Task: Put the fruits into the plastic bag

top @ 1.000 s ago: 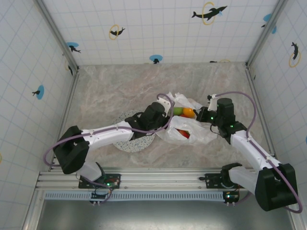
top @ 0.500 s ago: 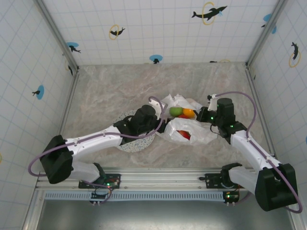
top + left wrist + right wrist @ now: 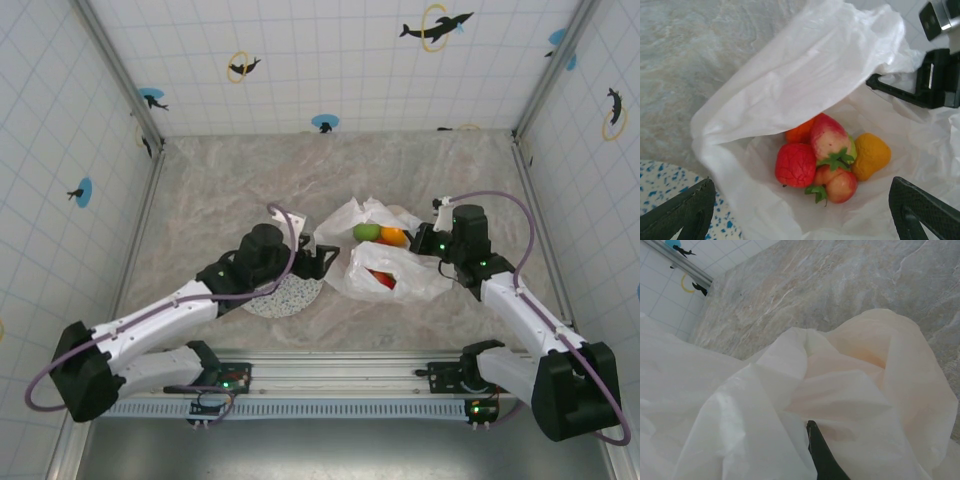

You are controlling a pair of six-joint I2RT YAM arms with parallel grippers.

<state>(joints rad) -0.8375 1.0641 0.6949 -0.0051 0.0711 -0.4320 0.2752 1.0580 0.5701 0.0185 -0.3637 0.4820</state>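
The plastic bag (image 3: 410, 275) will pull up around the fruits when I lift its edge, because the thin rim (image 3: 338, 272) lies loose around the low pile of fruit.
The white plastic bag (image 3: 400, 268) lies mid-table with its mouth held up. Several fruits sit inside it, including a green one (image 3: 366, 232), an orange one (image 3: 393, 236) and a red one (image 3: 382, 280). The left wrist view looks into the plastic bag (image 3: 790, 85) at a red fruit (image 3: 796, 165), two pink-red fruits with green leafy caps (image 3: 829, 139) and a yellow fruit (image 3: 870, 155). My left gripper (image 3: 320, 258) hovers open and empty just left of the bag mouth; its fingers (image 3: 685, 210) frame the fruit pile. My right gripper (image 3: 430, 241) is shut on the bag's right edge, and its closed fingertips (image 3: 816, 440) are buried in plastic (image 3: 740, 415).
A round speckled plate (image 3: 290, 296) lies under my left arm, left of the bag; its rim (image 3: 660, 185) shows in the left wrist view. The marble table (image 3: 240, 180) is bounded by tiled walls and corner posts.
My left arm has pulled back leftward from the bag mouth, gripper open and empty. The right arm and the bag have stayed put.
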